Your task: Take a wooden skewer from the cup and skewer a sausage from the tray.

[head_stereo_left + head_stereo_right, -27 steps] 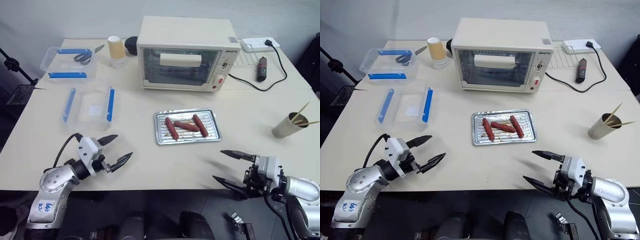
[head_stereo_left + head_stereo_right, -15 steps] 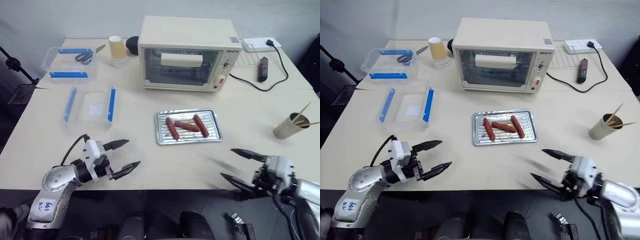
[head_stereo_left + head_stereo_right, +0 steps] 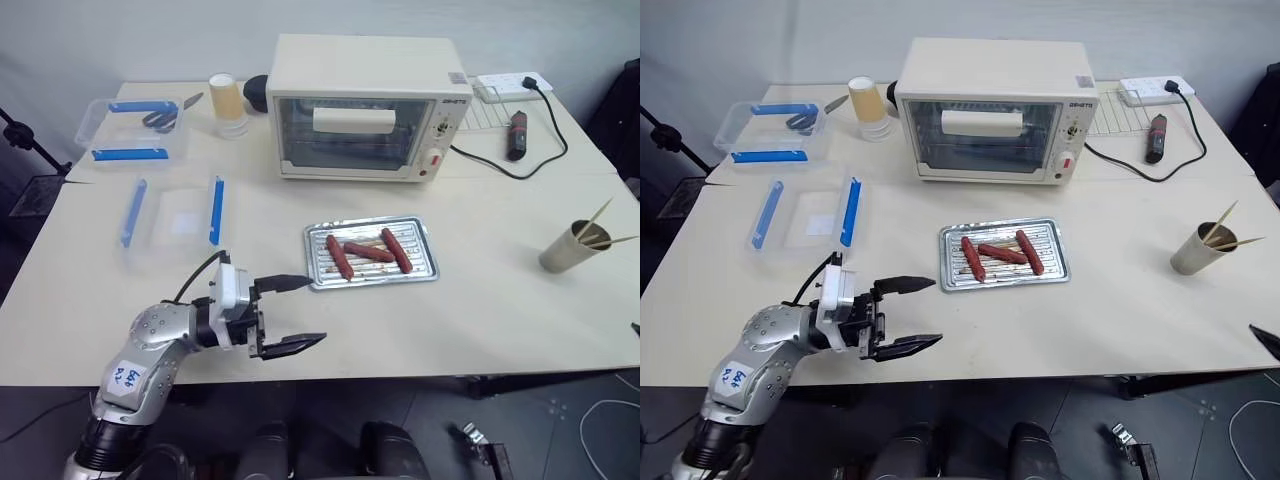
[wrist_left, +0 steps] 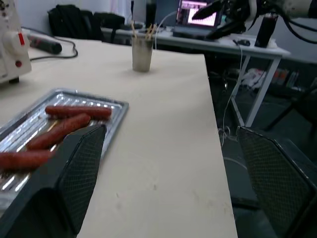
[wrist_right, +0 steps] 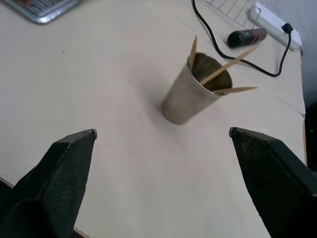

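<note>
My right gripper is open, with the skewers sticking out (image 3: pixel 600 214) past the cup's rim ahead of its fingers. It should continue to go toward the cup (image 3: pixel 567 250) and close on a skewer.
The silver tray (image 3: pixel 432 250) lies mid-table with three reddish sausages (image 3: pixel 372 252) side by side in it. At the far right stands the tan cup (image 3: pixel 565 250), thin wooden skewers (image 3: pixel 598 215) sticking up out of it. My left gripper (image 3: pixel 318 310) hovers open and empty over the table's front edge, just left of the tray's near corner, pointing right. In the right wrist view my right gripper (image 5: pixel 163 131) is wide open and empty, with the cup (image 5: pixel 190 94) a short way ahead between its fingers (image 5: pixel 64 168). One fingertip (image 3: pixel 1265 340) shows at the right border of the head view.
A cream toaster oven (image 3: pixel 365 105) stands behind the tray. Clear plastic boxes with blue clips (image 3: pixel 170 210) and stacked yellowish cups (image 3: pixel 226 100) occupy the left. A dark cylinder tool (image 3: pixel 516 135), a power strip (image 3: pixel 510 85) and a black cable lie at the back right.
My left gripper has moved right along the front edge, up to the tray's near corner. My right gripper has swung out to the right, toward the cup, to the edge of the head views.
</note>
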Robot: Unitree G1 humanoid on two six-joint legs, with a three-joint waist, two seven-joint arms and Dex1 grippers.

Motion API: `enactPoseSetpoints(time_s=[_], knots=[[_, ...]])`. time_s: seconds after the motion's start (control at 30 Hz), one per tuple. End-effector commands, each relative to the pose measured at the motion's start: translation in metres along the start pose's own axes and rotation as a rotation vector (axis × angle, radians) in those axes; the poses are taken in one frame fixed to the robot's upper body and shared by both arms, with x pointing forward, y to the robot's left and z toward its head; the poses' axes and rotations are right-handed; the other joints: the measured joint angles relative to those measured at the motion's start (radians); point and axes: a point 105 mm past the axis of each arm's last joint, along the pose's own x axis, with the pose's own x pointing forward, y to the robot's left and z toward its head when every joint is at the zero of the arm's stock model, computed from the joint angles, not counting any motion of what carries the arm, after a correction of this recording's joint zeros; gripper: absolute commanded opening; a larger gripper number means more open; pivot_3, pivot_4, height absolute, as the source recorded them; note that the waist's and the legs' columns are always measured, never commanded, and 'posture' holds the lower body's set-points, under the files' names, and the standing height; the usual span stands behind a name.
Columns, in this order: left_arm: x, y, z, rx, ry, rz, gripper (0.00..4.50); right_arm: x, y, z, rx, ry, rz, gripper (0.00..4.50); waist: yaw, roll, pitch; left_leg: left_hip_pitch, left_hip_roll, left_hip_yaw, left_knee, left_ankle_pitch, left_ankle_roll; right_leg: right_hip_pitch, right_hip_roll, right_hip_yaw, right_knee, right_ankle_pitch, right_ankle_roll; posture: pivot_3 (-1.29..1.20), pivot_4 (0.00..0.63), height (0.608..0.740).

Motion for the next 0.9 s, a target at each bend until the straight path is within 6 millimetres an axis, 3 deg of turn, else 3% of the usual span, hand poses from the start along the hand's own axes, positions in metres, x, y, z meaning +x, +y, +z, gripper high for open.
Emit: enactPoseSetpoints(time_s=[0.03,0.13,0.3,0.47,0.57,0.67,0.9], knots=[[0.001,0.002,0.009,-0.012,-0.05,0.026,4.47,0.01,-0.02,0.025,-0.021,0.023,0.062,4.5,-0.007,0.001,0.0,0.0,0.0,0.0,0.0,0.0,0.0,0.0,0.0,0.0,0.0,0.0,0.0,0.0,0.15,0.74],[0.001,-0.002,0.006,-0.022,-0.039,0.025,4.47,0.038,-0.029,0.035,-0.049,0.151,0.15,4.5,-0.01,0.001,0.0,0.0,0.001,-0.001,0.0,0.0,0.0,0.0,0.0,-0.001,0.0,0.0,0.0,0.0,0.15,0.74],[-0.001,-0.004,0.007,-0.017,-0.029,0.045,4.47,0.067,-0.04,0.042,-0.081,0.242,0.175,4.5,-0.004,0.002,0.0,-0.002,0.0,-0.001,0.001,0.0,0.0,-0.001,0.0,-0.001,-0.002,0.0,0.0,0.0,0.15,0.74],[-0.005,-0.005,0.007,-0.018,-0.021,0.082,4.47,0.091,-0.039,0.039,-0.125,0.331,0.223,4.5,0.006,0.003,0.001,-0.004,-0.001,-0.001,0.002,0.0,0.0,-0.002,-0.001,-0.002,-0.002,0.0,0.0,0.0,0.15,0.74],[-0.005,-0.008,0.009,-0.018,-0.022,0.102,4.5,0.111,-0.039,0.035,-0.163,0.365,0.215,3.94,0.004,0.003,0.001,-0.004,-0.001,-0.001,0.002,0.0,0.0,-0.002,-0.001,-0.002,-0.003,0.0,0.0,0.0,0.15,0.74],[-0.005,-0.009,0.01,-0.019,-0.022,0.109,4.5,0.116,-0.041,0.031,-0.164,0.396,0.206,3.01,0.007,0.003,0.001,-0.004,-0.001,-0.001,0.002,0.0,0.0,-0.002,-0.001,-0.002,-0.002,0.0,0.0,0.0,0.15,0.74],[-0.005,-0.009,0.011,-0.018,-0.019,0.119,4.5,0.123,-0.048,0.03,-0.175,0.417,0.179,3.01,0.01,0.004,0.001,-0.005,-0.001,0.003,0.002,0.0,0.0,-0.002,-0.001,-0.003,-0.002,0.0,0.0,0.0,0.15,0.74]])
